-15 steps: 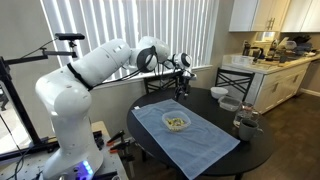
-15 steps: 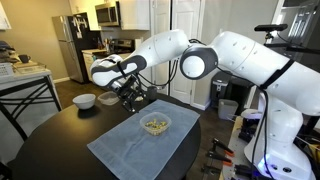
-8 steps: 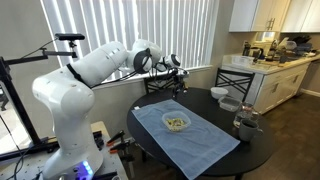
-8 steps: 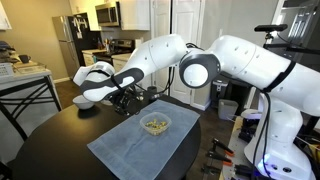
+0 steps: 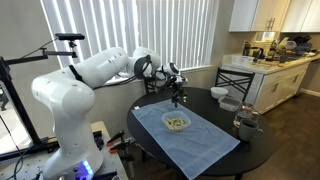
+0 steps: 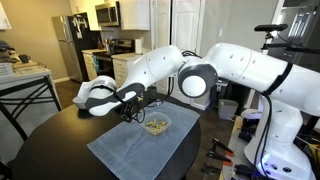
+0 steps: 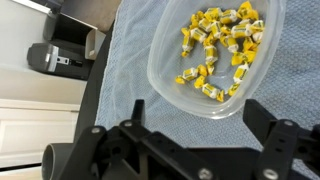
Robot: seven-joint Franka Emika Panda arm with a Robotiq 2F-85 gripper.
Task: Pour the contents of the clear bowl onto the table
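The yellow-and-white wrapped bits (image 5: 175,122) (image 7: 208,52) are loose and separate, so they will slip over the clear bowl's rim and spread out when the robot tips the bowl.
The clear bowl (image 5: 177,123) (image 6: 155,124) (image 7: 205,58) sits upright on the pale blue cloth (image 5: 190,140) (image 6: 135,150) (image 7: 125,95) that drapes the dark round table (image 5: 200,100) (image 6: 60,140). Its contents (image 7: 218,48) are yellow-green wrapped bits heaped inside. My gripper (image 5: 178,97) (image 6: 128,108) (image 7: 190,135) is open and empty. It hangs just above the cloth beside the bowl, with the bowl's near rim between the two black fingers in the wrist view.
An opaque white bowl (image 5: 219,94) (image 6: 84,100) and another bowl (image 5: 231,104) sit on the table's far side. A glass jar (image 5: 246,124) stands near the table edge. Kitchen counter (image 5: 275,62), fridge (image 6: 68,45) and chairs (image 5: 236,78) surround the table.
My gripper has come down and moved closer to the clear bowl, from above the table's far side to just over the cloth. The bowl has not moved.
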